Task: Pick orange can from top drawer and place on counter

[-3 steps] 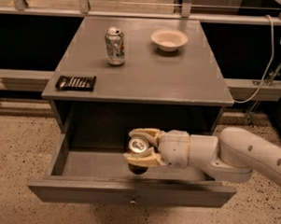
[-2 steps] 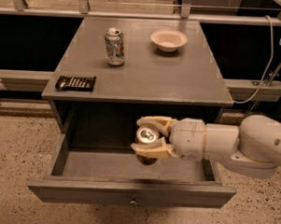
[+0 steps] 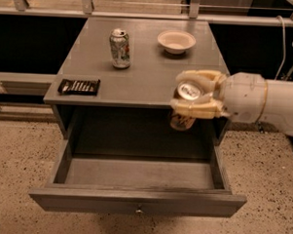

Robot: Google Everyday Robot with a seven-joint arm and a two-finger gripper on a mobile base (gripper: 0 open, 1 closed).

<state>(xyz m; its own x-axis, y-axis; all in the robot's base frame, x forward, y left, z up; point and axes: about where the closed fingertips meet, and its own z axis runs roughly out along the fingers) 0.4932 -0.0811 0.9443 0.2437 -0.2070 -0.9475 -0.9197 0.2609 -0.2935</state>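
Observation:
The orange can (image 3: 182, 121) is upright and the counter (image 3: 163, 80) by the cream bowl is clear, so the robot's gripper goes on lifting the can over the counter's edge until the can's base stands there.
My gripper (image 3: 196, 93) comes in from the right and is shut on the orange can (image 3: 183, 120), its cream fingers (image 3: 198, 109) clamped on either side near the silver top. The can hangs upright in the air, above the open top drawer (image 3: 139, 174), level with the front edge of the counter (image 3: 148, 70) at its right side. Its orange-brown lower half shows below the fingers, in front of the dark cabinet opening. The drawer is pulled fully out, its knob (image 3: 139, 211) facing me, and its floor is bare.
On the counter stand a silver-white can with green and red print (image 3: 120, 49) at the back left, a cream bowl (image 3: 176, 41) at the back right, and a flat dark packet (image 3: 79, 86) at the front left edge. Speckled floor surrounds the cabinet.
The gripper has lifted the orange can out of the drawer, up and to the right, to counter-edge height. The drawer and counter items have not moved.

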